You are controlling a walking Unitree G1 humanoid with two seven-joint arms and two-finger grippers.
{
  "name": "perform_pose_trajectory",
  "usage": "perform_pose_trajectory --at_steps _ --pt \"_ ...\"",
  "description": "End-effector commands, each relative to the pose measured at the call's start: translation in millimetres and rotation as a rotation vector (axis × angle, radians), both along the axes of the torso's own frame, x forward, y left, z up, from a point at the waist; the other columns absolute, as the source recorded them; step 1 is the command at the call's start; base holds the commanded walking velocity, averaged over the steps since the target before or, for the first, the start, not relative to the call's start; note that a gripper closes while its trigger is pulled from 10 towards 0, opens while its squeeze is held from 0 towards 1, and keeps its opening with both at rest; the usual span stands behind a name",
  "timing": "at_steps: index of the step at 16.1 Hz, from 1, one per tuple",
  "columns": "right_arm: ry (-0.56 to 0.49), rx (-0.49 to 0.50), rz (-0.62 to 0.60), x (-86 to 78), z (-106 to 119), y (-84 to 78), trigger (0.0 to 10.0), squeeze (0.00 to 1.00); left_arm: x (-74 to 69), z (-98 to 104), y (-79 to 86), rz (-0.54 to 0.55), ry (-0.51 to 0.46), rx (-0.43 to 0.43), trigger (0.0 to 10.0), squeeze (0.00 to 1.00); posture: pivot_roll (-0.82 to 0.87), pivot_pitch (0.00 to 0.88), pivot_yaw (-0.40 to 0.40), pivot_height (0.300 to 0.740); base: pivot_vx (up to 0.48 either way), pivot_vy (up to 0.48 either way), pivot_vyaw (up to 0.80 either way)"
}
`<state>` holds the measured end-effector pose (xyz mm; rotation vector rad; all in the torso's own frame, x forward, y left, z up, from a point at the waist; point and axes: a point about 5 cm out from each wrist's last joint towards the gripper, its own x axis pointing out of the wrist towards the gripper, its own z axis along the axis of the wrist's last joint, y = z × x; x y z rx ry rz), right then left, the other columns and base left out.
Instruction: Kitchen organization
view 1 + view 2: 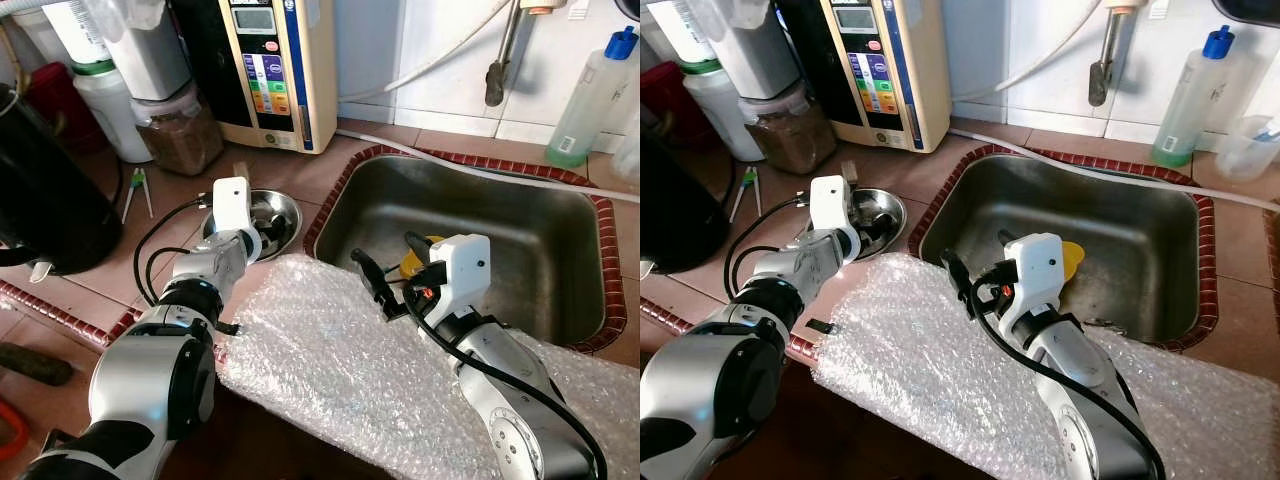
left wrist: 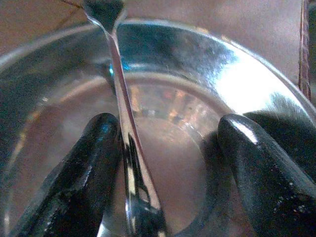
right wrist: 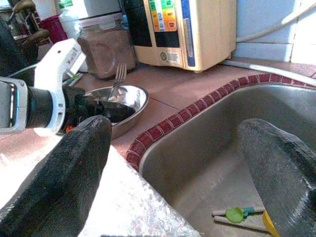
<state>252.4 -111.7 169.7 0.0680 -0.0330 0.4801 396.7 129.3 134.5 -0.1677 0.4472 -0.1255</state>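
Observation:
The steel bowl [image 1: 286,212] should stay behind empty when I lift the fork out, because the bowl's bare bottom [image 2: 170,143] shows next to the fork's handle.
A steel bowl [image 1: 278,214] stands on the tiled counter left of the sink [image 1: 560,300]. My left gripper [image 2: 168,163] reaches down into the bowl, open. A steel fork [image 2: 126,148] leans in the bowl with its handle running between the fingers, close beside one finger [image 2: 84,168]; its tines stick up over the far rim [image 3: 117,78]. Open and holding nothing, my right gripper [image 1: 376,283] hovers over the sink's near left corner, above the bubble wrap [image 1: 330,360]. A yellow item [image 1: 1072,258] and a small green utensil [image 3: 236,214] lie on the sink floor.
A cream water machine [image 1: 275,70], a jar of brown contents [image 1: 180,135] and white containers stand along the back wall. A black kettle [image 1: 40,190] is at the far left. A blue-capped bottle [image 1: 590,100] stands behind the sink, a tap above it.

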Motion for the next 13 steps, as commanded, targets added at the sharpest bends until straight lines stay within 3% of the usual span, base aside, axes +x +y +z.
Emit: perform_pose_trajectory --at_steps 1,4,7,13 --pt "-0.002 0.003 0.008 -2.2 1 3.0 10.0 0.0 -1.4 -3 6.2 -0.004 0.033 0.026 0.0 0.0 -0.24 0.101 0.156 0.74 0.0 0.0 0.0" --pt "0.014 0.017 0.044 -4.1 -1 5.3 10.0 0.0 -1.9 -4 11.8 -0.033 0.039 0.066 0.0 0.0 -0.23 0.098 0.157 0.74 0.0 0.0 0.0" --pt "0.043 0.05 0.2 -14.2 -2 14.5 10.0 0.0 -3.0 -6 14.8 -0.044 0.035 0.083 0.0 0.0 -0.22 0.092 0.149 0.74 0.0 0.0 0.0" --pt "0.05 0.041 0.233 -13.8 -2 15.5 10.0 0.0 -5.9 -11 17.5 -0.044 0.024 0.055 0.0 0.0 -0.21 0.096 0.135 0.74 0.0 0.0 0.0"
